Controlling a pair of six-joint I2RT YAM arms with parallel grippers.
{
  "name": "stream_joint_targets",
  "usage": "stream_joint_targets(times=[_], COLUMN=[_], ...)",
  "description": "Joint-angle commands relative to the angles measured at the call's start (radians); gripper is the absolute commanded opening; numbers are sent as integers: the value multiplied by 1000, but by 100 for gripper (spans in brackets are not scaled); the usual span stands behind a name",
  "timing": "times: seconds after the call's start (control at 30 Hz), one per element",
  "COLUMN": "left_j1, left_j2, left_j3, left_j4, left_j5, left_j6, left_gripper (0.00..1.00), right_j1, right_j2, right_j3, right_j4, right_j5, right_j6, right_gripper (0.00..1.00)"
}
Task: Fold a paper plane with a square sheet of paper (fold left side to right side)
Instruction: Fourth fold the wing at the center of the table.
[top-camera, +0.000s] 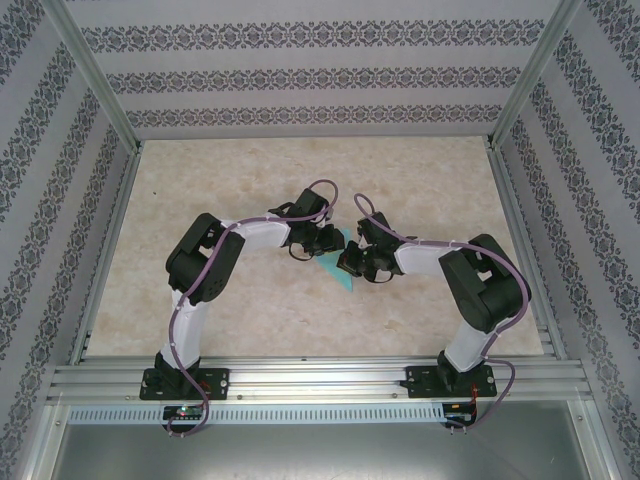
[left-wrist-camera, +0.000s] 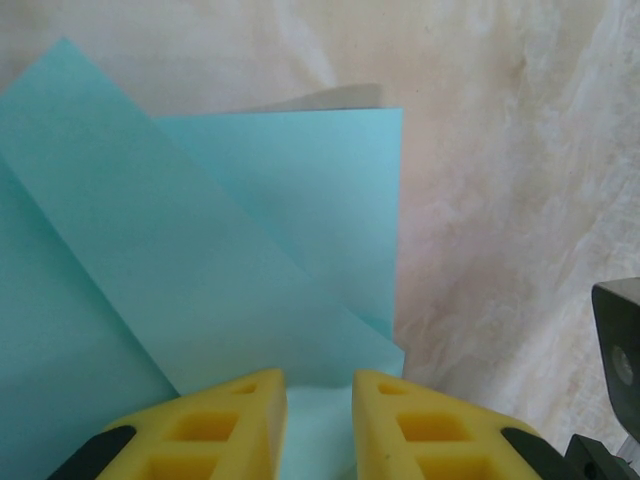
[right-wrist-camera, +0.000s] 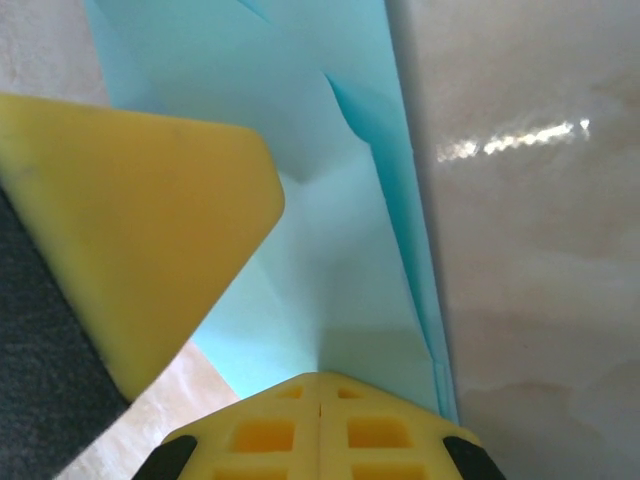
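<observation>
The closed fingers of my right gripper press on the paper beside its folded edge (right-wrist-camera: 428, 340), so they should keep sliding along that edge until they get to the paper's pointed end.
The turquoise sheet of paper (top-camera: 336, 270), folded into the layered flaps of a pointed paper plane, lies flat at the middle of the table. My left gripper (top-camera: 322, 240) stands over its far left part. In the left wrist view its yellow fingers (left-wrist-camera: 240, 420) are a narrow gap apart on the paper (left-wrist-camera: 200, 250), with nothing pinched between them. My right gripper (top-camera: 350, 262) meets the paper from the right. Its fingers are shut together, tips (right-wrist-camera: 320, 378) down on the paper (right-wrist-camera: 340, 200) where a crease ends. A left finger (right-wrist-camera: 140, 220) is close beside them.
The beige marbled tabletop (top-camera: 250, 180) stretches out on all sides of the paper. Aluminium rails (top-camera: 320, 375) run along the near edge and both sides. Patterned walls (top-camera: 300, 75) enclose the cell. The two wrists nearly touch over the paper.
</observation>
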Motion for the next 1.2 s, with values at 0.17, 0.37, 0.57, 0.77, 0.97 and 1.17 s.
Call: stream_joint_targets(times=[0.17,0.37,0.57,0.77,0.97,1.17], left_j1=[8,9,8,9,9,9], left_j2=[46,46,44,41,38,35], left_j3=[-10,-8,-8,-9,-11,-13], left_j4=[-46,-49,-51,-53,-56,-57], left_j5=[-58,-62,-62,-67,-67,-72], left_j6=[-3,-5,-3,-2,-4,-2], left_gripper=[27,27,27,26,26,26], right_j1=[36,44,47,52,56,62], right_j2=[-67,-99,-136,-172,-207,-232], right_j3=[-86,-133,-183,-247,-295,-313], right_j4=[-168,-195,-213,-222,-231,-259], right_j5=[36,41,42,39,35,35], right_j6=[-32,-34,-34,-31,-26,-31], right_gripper=[2,2,1,1,1,1])
